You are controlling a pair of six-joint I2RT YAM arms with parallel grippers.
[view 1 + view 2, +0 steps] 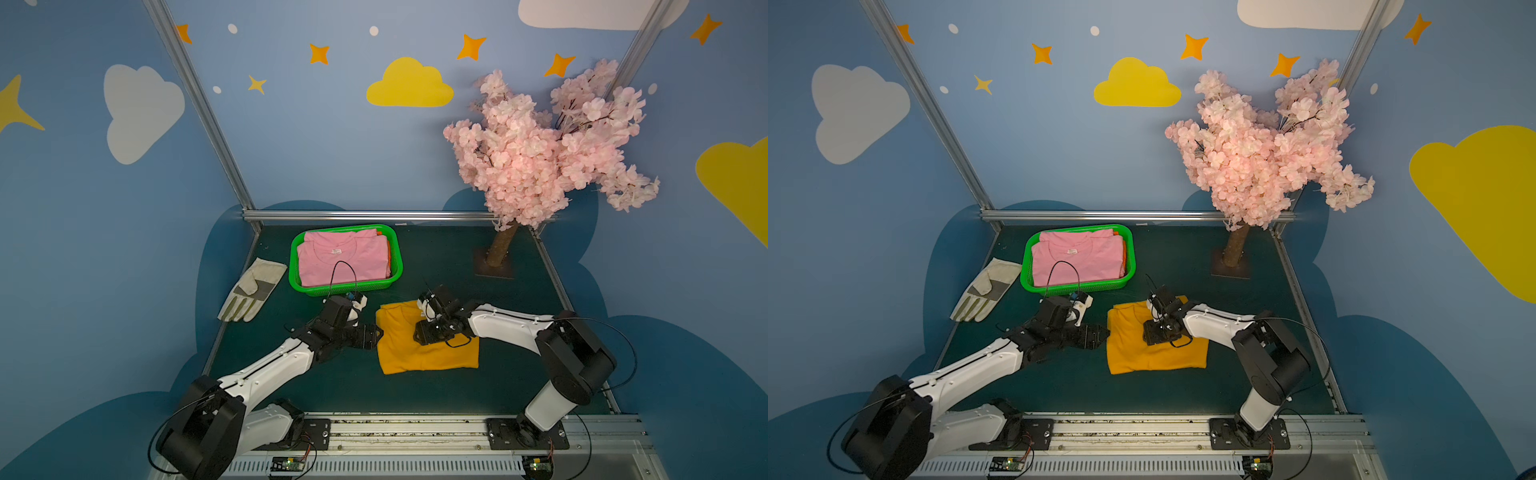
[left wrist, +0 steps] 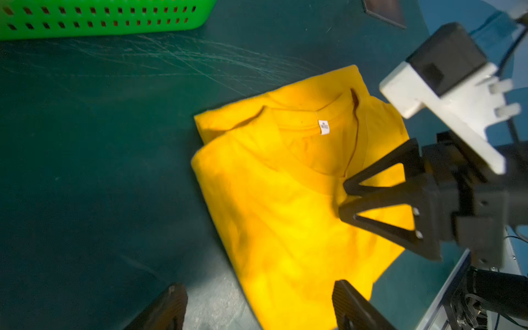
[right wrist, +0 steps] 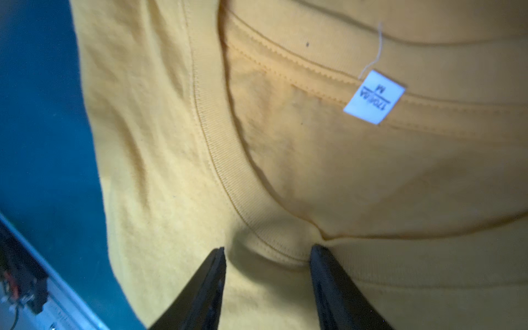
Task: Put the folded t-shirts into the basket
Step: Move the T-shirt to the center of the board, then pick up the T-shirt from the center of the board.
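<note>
My left gripper should keep going toward the yellow shirt's shoulder (image 1: 381,317) and close there, as its open fingers are on both sides of the yellow shirt's folded edge (image 2: 246,291).
A mustard yellow folded t-shirt (image 1: 424,349) lies flat on the dark green table in front of the basket. The green basket (image 1: 397,253) holds a pink folded t-shirt (image 1: 343,259) on top, with an orange edge (image 1: 389,255) showing under it. My left gripper (image 1: 376,334) is open at the yellow shirt's left edge; one finger is over the cloth and the other over bare table (image 2: 261,300). My right gripper (image 3: 267,254) stands open with its tips pressed down on the yellow shirt by the collar, and a ridge of collar cloth bulges between them.
A pale work glove (image 1: 251,291) lies left of the basket. A pink blossom tree (image 1: 540,145) stands on a base plate (image 1: 494,268) at the back right. Metal frame rails border the table.
</note>
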